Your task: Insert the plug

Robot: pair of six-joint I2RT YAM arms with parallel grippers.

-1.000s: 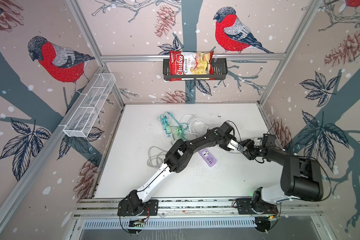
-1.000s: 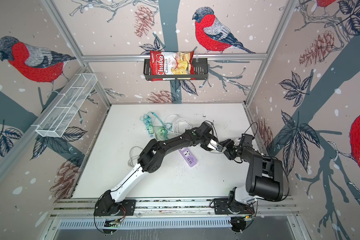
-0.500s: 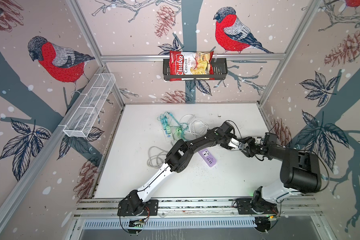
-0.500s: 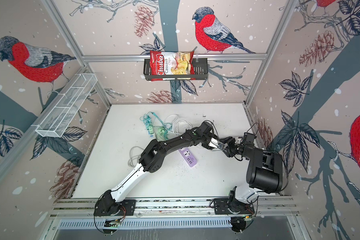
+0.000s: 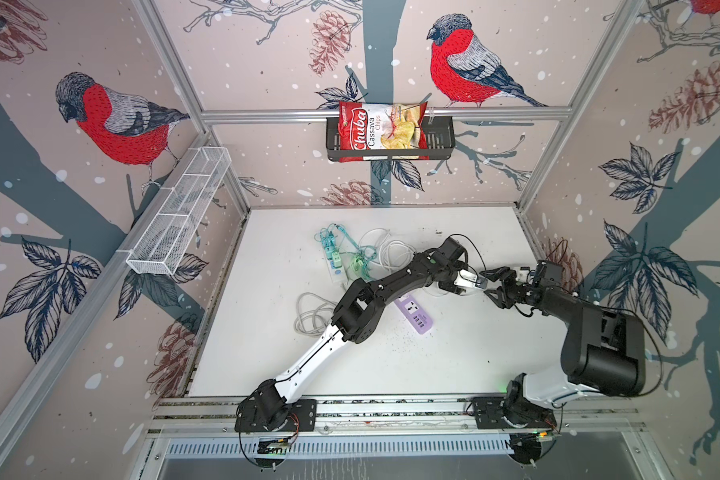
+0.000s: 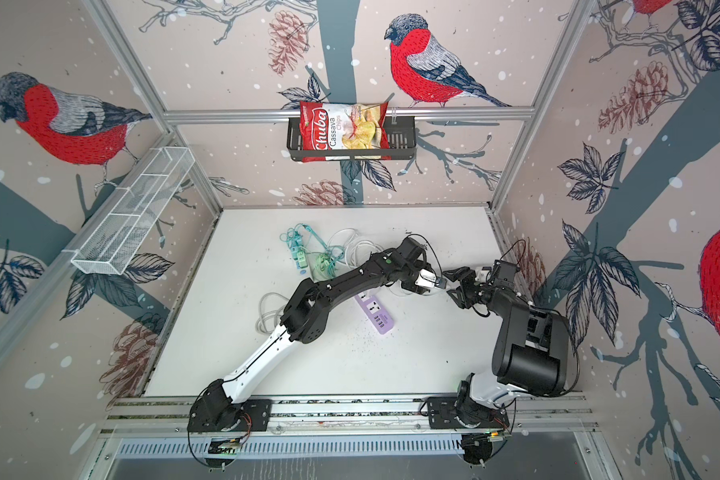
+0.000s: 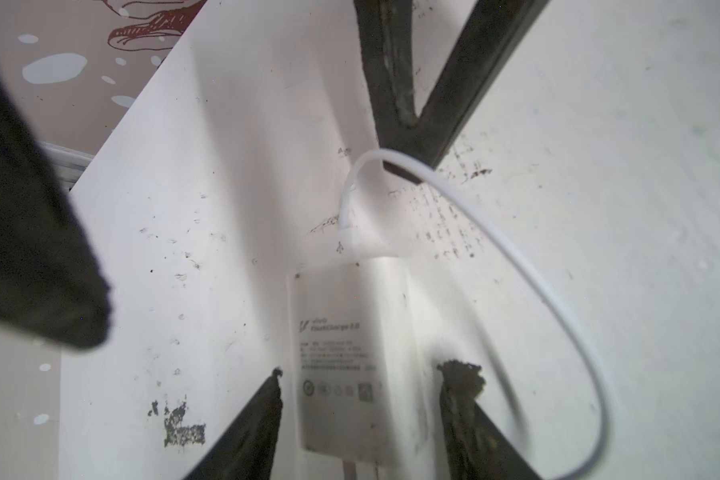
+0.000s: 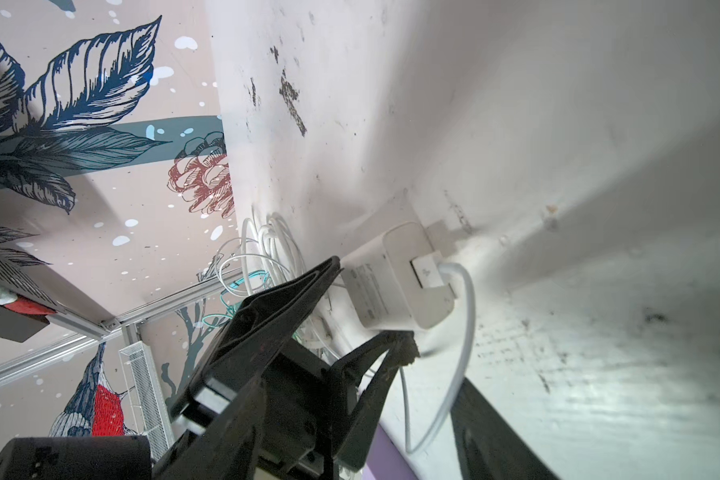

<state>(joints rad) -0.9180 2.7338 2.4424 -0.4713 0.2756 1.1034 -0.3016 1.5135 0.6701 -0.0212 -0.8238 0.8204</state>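
Note:
The plug's label side [image 7: 336, 352] slants within my left gripper's fingers, so next my left gripper lays the plug flat and grips its sides [image 7: 401, 352] squarely before inserting it.
The plug [image 7: 346, 353] is a white charger block with a white cable [image 7: 516, 266] looping off its end. It sits between the fingers of my left gripper [image 7: 366, 374], with a gap on each side, so the gripper is open around it. The right wrist view shows the plug [image 8: 395, 282] low over the white table. In both top views my left gripper [image 5: 474, 283] [image 6: 435, 283] reaches across to the right. My right gripper [image 5: 491, 284] faces it, open and empty, its fingers clear of the plug, short of its cable end. The purple power strip [image 5: 416, 318] [image 6: 377, 318] lies partly under the left arm.
A teal power strip with tangled cables [image 5: 335, 257] lies at the back of the table. A white cable coil [image 5: 312, 318] lies to the left of the left arm. A chips bag [image 5: 381, 131] sits in a black wall basket, and a white wire shelf [image 5: 179, 216] hangs on the left wall.
My left gripper's jaws have widened away from the plug's sides. The right gripper has drawn slightly back and stays open.

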